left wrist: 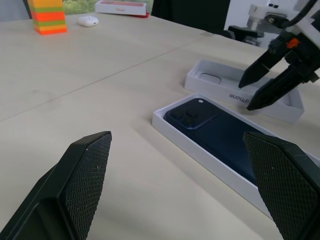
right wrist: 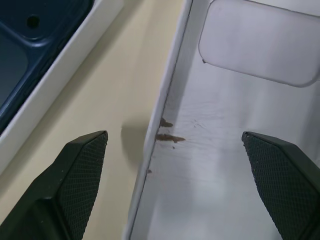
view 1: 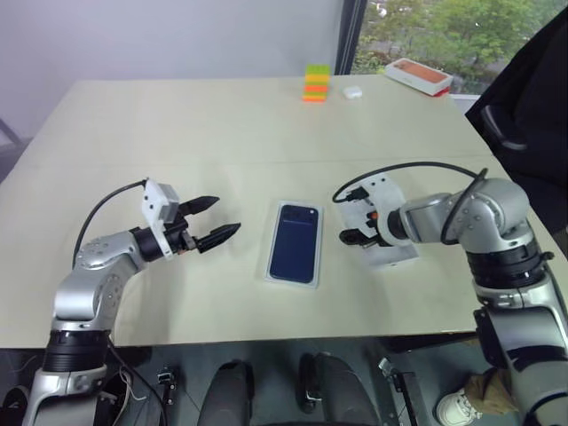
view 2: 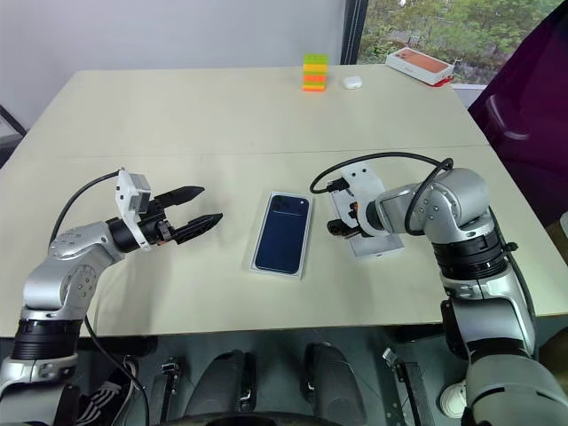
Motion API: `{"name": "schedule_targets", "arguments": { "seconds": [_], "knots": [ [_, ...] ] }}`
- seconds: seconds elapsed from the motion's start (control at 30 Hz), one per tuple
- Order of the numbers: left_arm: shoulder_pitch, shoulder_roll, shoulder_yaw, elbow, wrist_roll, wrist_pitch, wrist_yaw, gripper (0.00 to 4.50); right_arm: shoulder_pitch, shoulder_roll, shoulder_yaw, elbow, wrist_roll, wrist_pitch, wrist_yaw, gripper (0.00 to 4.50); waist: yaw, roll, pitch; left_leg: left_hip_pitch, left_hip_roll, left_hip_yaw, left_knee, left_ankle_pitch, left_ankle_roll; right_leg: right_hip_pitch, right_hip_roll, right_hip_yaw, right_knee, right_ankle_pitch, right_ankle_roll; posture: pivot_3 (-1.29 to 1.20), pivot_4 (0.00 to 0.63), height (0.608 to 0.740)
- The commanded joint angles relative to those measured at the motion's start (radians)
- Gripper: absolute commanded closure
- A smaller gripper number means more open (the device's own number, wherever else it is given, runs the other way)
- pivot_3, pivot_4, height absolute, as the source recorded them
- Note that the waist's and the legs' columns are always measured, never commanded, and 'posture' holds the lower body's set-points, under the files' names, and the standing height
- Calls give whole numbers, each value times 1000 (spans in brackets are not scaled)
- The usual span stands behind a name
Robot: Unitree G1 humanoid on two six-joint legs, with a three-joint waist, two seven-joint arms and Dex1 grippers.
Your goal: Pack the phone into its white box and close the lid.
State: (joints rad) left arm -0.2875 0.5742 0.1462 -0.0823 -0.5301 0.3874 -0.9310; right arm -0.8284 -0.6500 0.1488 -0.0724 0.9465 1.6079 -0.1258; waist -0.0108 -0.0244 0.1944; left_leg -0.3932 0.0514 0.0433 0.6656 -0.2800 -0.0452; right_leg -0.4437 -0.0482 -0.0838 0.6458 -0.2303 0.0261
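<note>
I expect the lid to sit above a gap before it settles down when I close it, because the lid's outline [view 1: 390, 256] closely matches the white box's rim [view 1: 272, 240].
The dark blue phone [view 1: 295, 241] lies back up inside the white box [view 1: 270, 266] at the middle of the table. Just to its right the lid [view 1: 397, 256] lies with its white inside facing up. My right gripper [view 1: 351, 225] is open and points down over the lid's long wall on the box side. In the right wrist view that wall [right wrist: 162, 107] runs between the fingers, with the box rim [right wrist: 65, 65] beside it. My left gripper [view 1: 226, 214] is open and empty. It hovers level to the left of the box, pointing at it and apart from it.
At the far edge stand a stack of coloured blocks [view 1: 316, 82], a small white earbud case [view 1: 352, 90] and an orange-topped box [view 1: 417, 76]. A dark shape [view 1: 532, 80] sits past the table's right corner. Bare tabletop stretches behind and left of the white box.
</note>
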Motion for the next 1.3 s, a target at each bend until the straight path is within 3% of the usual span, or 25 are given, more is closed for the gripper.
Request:
{"name": "schedule_targets", "arguments": {
  "seconds": [0.03, 0.23, 0.27, 0.37, 0.5, 0.6, 0.63, 0.8, 0.87, 1.0, 1.17, 1.3],
  "knots": [
    [-11, -3, 6, -35, -11, -6, 7, 63, -9, -2, 0, -17, 109, 7, -104, 0, -2, 0, 0, 0, 0, 0, 0, 0, 0, 0, 0, 0, 0, 0, 0, 0, 150, 740],
    [-15, -5, 3, -42, -19, 8, 16, 63, 22, 23, -16, -2, 230, 7, -266, 0, -1, 0, 0, 0, 0, 0, 0, 0, 0, 0, 0, 0, 0, 0, 0, 0, 150, 740],
    [-16, -5, 3, -44, -20, 8, 17, 18, 29, 28, -20, 0, 238, 7, -292, 244, -1, 0, 0, 0, 0, 0, 0, 0, 0, 0, 0, 0, 0, 0, 0, 0, 150, 740],
    [-17, -5, 3, -44, -22, 16, 20, 0, 45, 44, -29, 0, 248, 7, -361, 1152, 0, 0, 0, 0, 0, 0, 0, 0, 0, 0, 0, 0, 0, 0, 0, 0, 150, 740],
    [-31, 0, 3, -30, -22, 25, 20, 0, 75, 85, -48, 16, 261, 7, -430, 3111, -2, -2, -1, 1, 1, 0, 0, 0, 0, 0, 0, 0, 0, 0, 1, 0, 150, 740],
    [-44, 5, 4, -14, -21, 31, 14, 0, 69, 105, -60, 29, 265, 7, -466, 4283, -1, -3, -2, 1, 1, 0, 1, 0, 0, 1, 0, 0, 0, -1, 3, 0, 150, 740],
    [-46, 7, 3, -12, -20, 32, 12, 0, 67, 109, -63, 25, 257, 7, -474, 4402, -1, -3, -2, 2, 1, 0, 1, 0, 0, 2, 0, 0, 0, -1, 2, 0, 150, 740],
    [-54, 2, 10, -15, -28, 48, 22, 0, 56, 160, -130, 4, 207, 7, -484, 4402, -2, -3, -2, 2, 1, 1, 2, 0, 0, 2, 0, 1, 0, -1, 2, 0, 150, 740],
    [-52, -1, 12, -17, -27, 46, 27, 0, 59, 165, -142, -46, 151, -32, -417, 4402, -1, -3, -2, 1, 1, 1, 1, 0, 0, 1, 0, 1, 0, -1, 2, 0, 150, 740],
    [-53, -4, 10, -5, -17, 34, 30, 0, 52, 265, -303, -10, 108, -16, -421, 4402, -2, -3, -2, 0, 1, 1, 0, 0, 0, -1, 1, 1, 0, -1, 2, 0, 150, 740],
    [-57, -3, 15, 6, -26, 46, 35, 0, -10, 263, -292, -54, 10, -138, -269, 4402, -2, -1, -1, -1, 1, 2, -1, -1, 1, -1, 1, 1, 0, 0, 1, 0, 150, 740],
    [-67, -2, 35, 17, -44, 56, 45, 0, -76, 390, -427, 5, 54, -255, -198, 4402, -5, -1, -1, -1, 1, 2, -1, -1, 2, -2, 2, 2, 0, -1, 2, 0, 150, 740]
  ]
}}
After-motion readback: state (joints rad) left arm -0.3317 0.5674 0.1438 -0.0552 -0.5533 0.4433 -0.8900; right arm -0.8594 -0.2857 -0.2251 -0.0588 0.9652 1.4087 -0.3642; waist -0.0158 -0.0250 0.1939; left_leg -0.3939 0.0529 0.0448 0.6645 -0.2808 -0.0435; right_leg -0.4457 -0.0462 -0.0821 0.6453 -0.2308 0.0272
